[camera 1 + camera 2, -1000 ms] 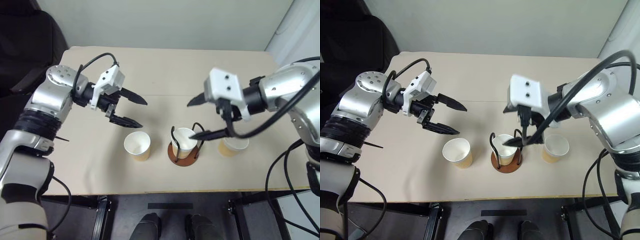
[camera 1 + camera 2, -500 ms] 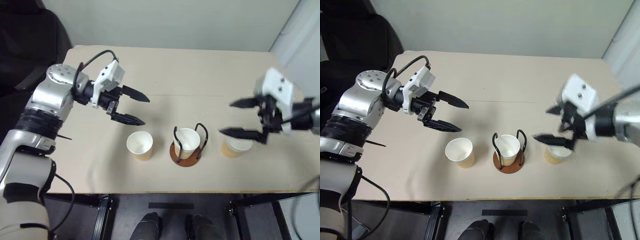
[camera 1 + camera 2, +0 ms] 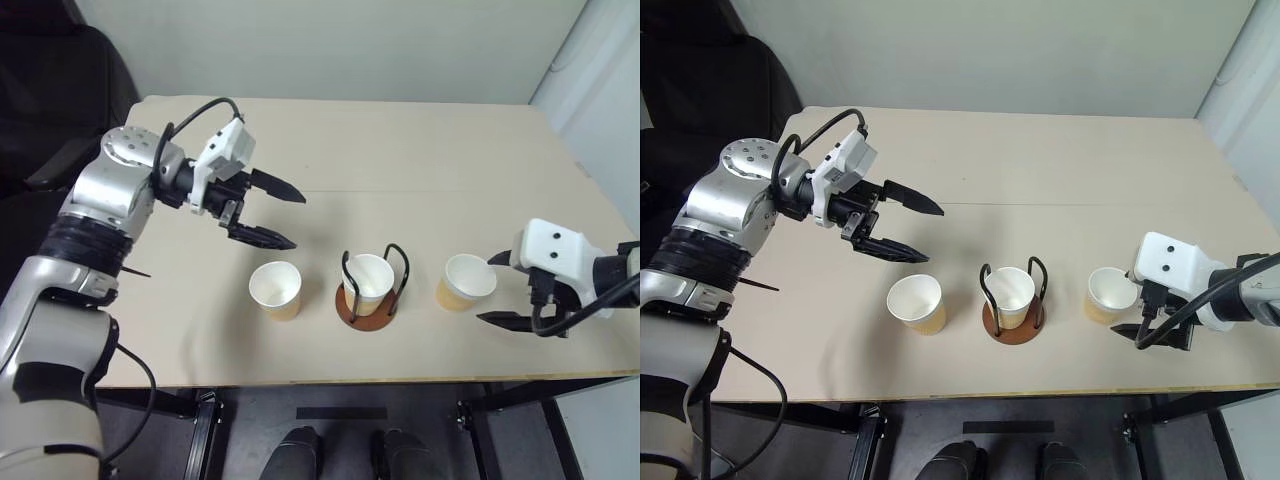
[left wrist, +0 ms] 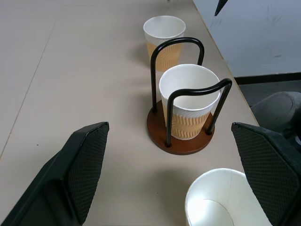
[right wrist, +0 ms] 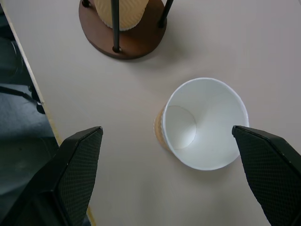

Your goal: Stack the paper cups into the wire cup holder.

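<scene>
I expect the paper cup [image 3: 467, 281] by my right gripper to sink almost to its rim when I lower it into the holder's cup, because it tapers downward [image 3: 453, 297].
The wire cup holder [image 3: 352, 307], a brown disc with two black loops, stands near the table's front middle with one paper cup [image 3: 368, 279] upright inside it. A second cup [image 3: 275, 290] stands on the table to its left and a third [image 3: 466, 281] to its right. My left gripper [image 3: 298, 221] hovers open behind the left cup, pointing right, with nothing between its fingers. Low by the front right edge, my right gripper [image 3: 485, 290] is open just right of the third cup [image 5: 204, 125], its fingers apart from the cup.
The beige table [image 3: 400, 150] stretches back to a pale wall. A black chair [image 3: 50, 90] sits off the far left corner. The table's front edge [image 3: 350, 381] runs close to the cups and the holder.
My right gripper swung from over the holder to the right and down, ending beside the right cup near the table's front edge. The left gripper stayed where it was.
</scene>
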